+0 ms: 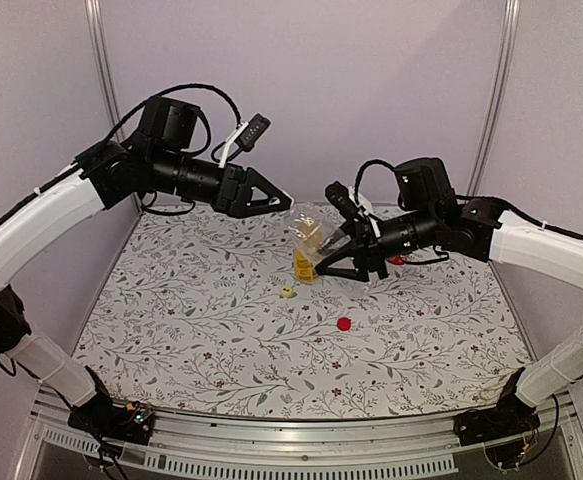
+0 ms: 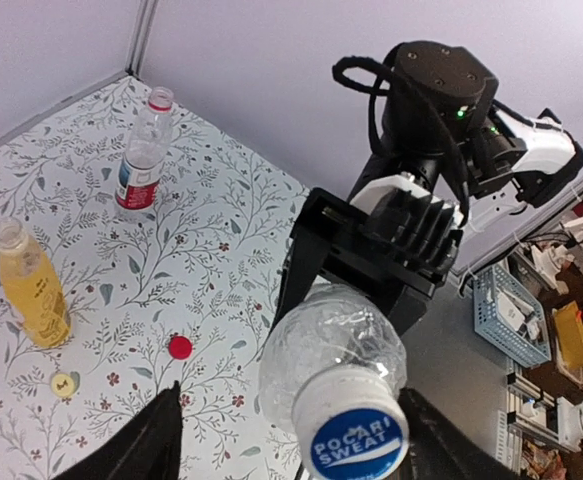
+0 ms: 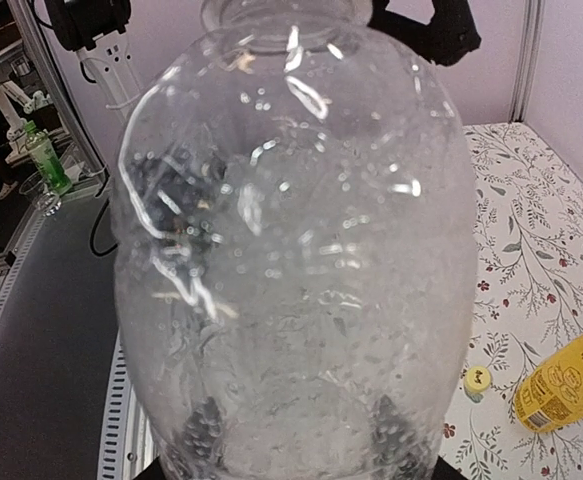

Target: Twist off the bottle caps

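My left gripper needs to line up with the bottle's neck (image 2: 343, 384) before it grips and twists, because the blue cap (image 2: 357, 440) slants close to one of that gripper's fingers.
My right gripper (image 1: 329, 255) is shut on the base of the clear unlabelled bottle (image 1: 306, 222) and holds it in the air, neck towards the left arm. The bottle fills the right wrist view (image 3: 291, 260). Its blue cap (image 2: 357, 441) with white lettering is on the neck. My left gripper (image 1: 287, 198) is open, its fingers (image 2: 161, 440) on either side of that cap (image 2: 293, 420). The yellow-orange bottle (image 2: 31, 290) stands uncapped, with the yellow cap (image 2: 64, 384) beside it. The red cap (image 2: 179, 347) lies on the table. The red-labelled bottle (image 2: 141, 155) stands further back.
The flowered table cover (image 1: 221, 330) is enclosed by pale walls on three sides. The yellow bottle (image 1: 306, 262) stands just under the held bottle, the yellow cap (image 1: 287, 293) and red cap (image 1: 344, 323) in front of it. A blue basket (image 2: 506, 310) sits off the table.
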`<move>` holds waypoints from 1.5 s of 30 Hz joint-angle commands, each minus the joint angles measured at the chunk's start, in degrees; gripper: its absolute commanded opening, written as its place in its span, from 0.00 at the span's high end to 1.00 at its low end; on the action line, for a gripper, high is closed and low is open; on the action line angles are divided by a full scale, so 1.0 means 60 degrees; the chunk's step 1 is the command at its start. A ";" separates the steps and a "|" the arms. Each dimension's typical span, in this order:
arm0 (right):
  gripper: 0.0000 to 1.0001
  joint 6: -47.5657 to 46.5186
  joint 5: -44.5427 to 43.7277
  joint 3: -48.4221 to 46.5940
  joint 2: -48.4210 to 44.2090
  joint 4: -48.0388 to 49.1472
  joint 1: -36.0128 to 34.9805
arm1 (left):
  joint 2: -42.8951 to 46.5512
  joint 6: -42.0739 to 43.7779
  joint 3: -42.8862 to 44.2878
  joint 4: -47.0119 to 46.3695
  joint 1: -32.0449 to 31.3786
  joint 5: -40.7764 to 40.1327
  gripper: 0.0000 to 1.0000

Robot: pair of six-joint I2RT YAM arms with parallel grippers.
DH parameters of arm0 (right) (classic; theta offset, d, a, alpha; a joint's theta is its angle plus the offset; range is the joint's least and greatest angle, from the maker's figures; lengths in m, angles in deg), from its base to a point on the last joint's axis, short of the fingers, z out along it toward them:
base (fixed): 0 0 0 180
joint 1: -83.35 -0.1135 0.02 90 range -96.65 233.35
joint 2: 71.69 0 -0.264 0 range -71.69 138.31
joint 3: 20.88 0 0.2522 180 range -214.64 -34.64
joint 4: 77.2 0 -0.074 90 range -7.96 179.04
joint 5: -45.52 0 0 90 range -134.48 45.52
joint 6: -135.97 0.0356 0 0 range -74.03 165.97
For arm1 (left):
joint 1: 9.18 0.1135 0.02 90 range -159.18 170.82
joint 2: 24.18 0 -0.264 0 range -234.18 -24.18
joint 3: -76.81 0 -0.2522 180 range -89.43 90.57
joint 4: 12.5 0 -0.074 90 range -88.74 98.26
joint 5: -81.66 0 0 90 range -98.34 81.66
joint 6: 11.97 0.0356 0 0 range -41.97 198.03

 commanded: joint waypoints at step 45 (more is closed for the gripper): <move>0.62 0.2746 0.1249 0.1474 -0.0171 0.4264 -0.0017 | 0.1628 -0.1943 -0.4662 -0.9205 -0.0202 0.1201 0.43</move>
